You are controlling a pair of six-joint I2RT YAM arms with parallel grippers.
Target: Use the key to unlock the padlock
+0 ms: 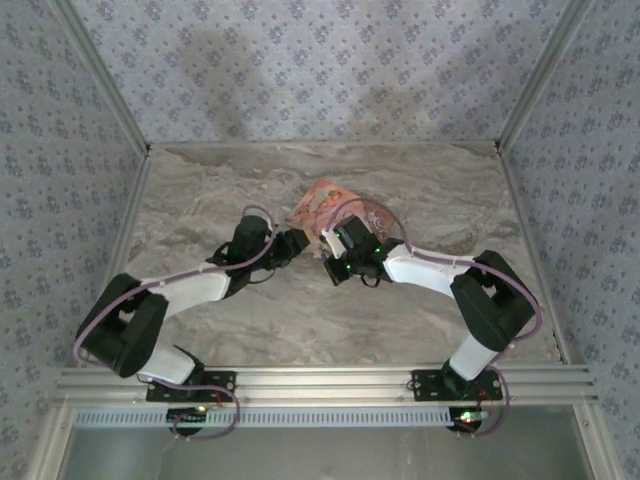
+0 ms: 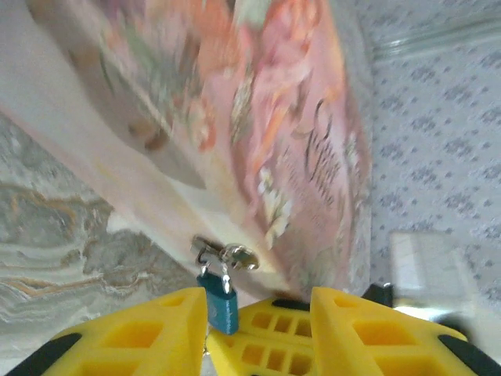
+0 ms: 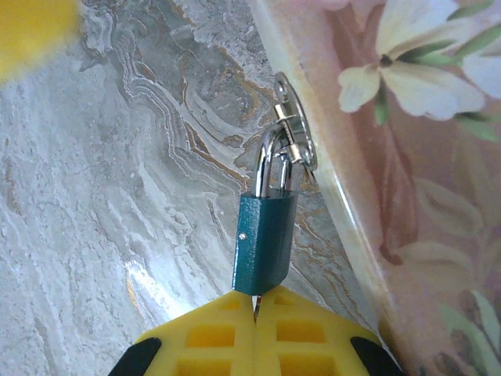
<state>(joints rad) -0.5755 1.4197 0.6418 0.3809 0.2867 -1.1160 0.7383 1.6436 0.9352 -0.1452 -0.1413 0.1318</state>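
Next, I move my left gripper over and clamp the padlock's body (image 3: pixel 264 239) with it under the padlock's shackle before the key turns, because the padlock hangs off-centre (image 2: pixel 222 304) in my open left gripper.
The small blue padlock (image 3: pixel 264 243) hangs by its silvery shackle (image 3: pixel 274 160) from the metal hasp of a pink illustrated box (image 3: pixel 423 157). My right gripper (image 3: pixel 255 296) is shut just under the lock's base. A thin sliver of the key (image 3: pixel 255 307) shows between its yellow fingers, running up into the lock. In the left wrist view the padlock (image 2: pixel 219 301) sits beside the inner face of my left gripper's (image 2: pixel 258 298) left finger. The left jaws stand apart, and the right gripper's fingers (image 2: pixel 274 333) lie between them. From above, both grippers (image 1: pixel 300 243) (image 1: pixel 332 264) meet at the box's (image 1: pixel 322 203) near edge.
The box lies on the marble-patterned table (image 1: pixel 400 320), near its middle and towards the back. Patterned walls (image 1: pixel 300 60) enclose the table at the back and on both sides. An aluminium rail (image 1: pixel 320 380) runs along the near edge by the arm bases.
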